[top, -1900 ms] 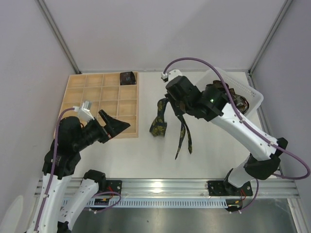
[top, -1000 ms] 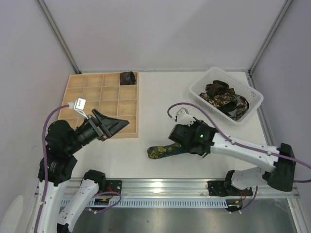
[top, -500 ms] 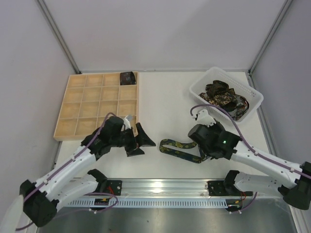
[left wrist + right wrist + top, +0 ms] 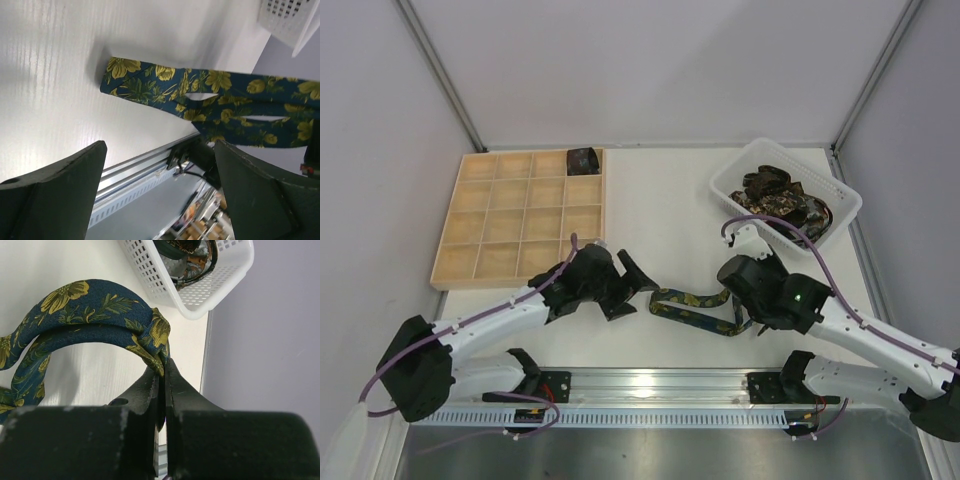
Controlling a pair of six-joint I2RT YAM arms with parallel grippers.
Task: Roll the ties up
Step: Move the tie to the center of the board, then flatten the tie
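Note:
The navy tie (image 4: pixel 692 318) shows gaps (image 4: pixel 708 309) between its folded parts, so I expect it to come out into a long doubled piece when I pull its end.
A navy tie with yellow-green flowers (image 4: pixel 692 306) lies folded on the white table near the front edge, its right end held up. It also shows in the left wrist view (image 4: pixel 200 97) and in the right wrist view (image 4: pixel 85 312). My right gripper (image 4: pixel 740 312) is shut on its right end, the fabric pinched between the fingertips (image 4: pixel 162 367). My left gripper (image 4: pixel 638 290) is open and empty, just left of the tie's left end; its fingers (image 4: pixel 55 190) stand wide apart. Other dark ties (image 4: pixel 782 205) lie in the white basket. One rolled tie (image 4: pixel 583 160) sits in a tray cell.
The white slotted basket (image 4: pixel 842 195) stands at the back right, also in the right wrist view (image 4: pixel 195 287). The pale wooden grid tray (image 4: pixel 500 215) is at the back left. The metal rail (image 4: pixel 660 385) runs along the table's near edge.
My right gripper carried the navy tie from near the basket down to the front of the table and kept its right end raised. My left arm swung from beside the tray toward the tie's left end.

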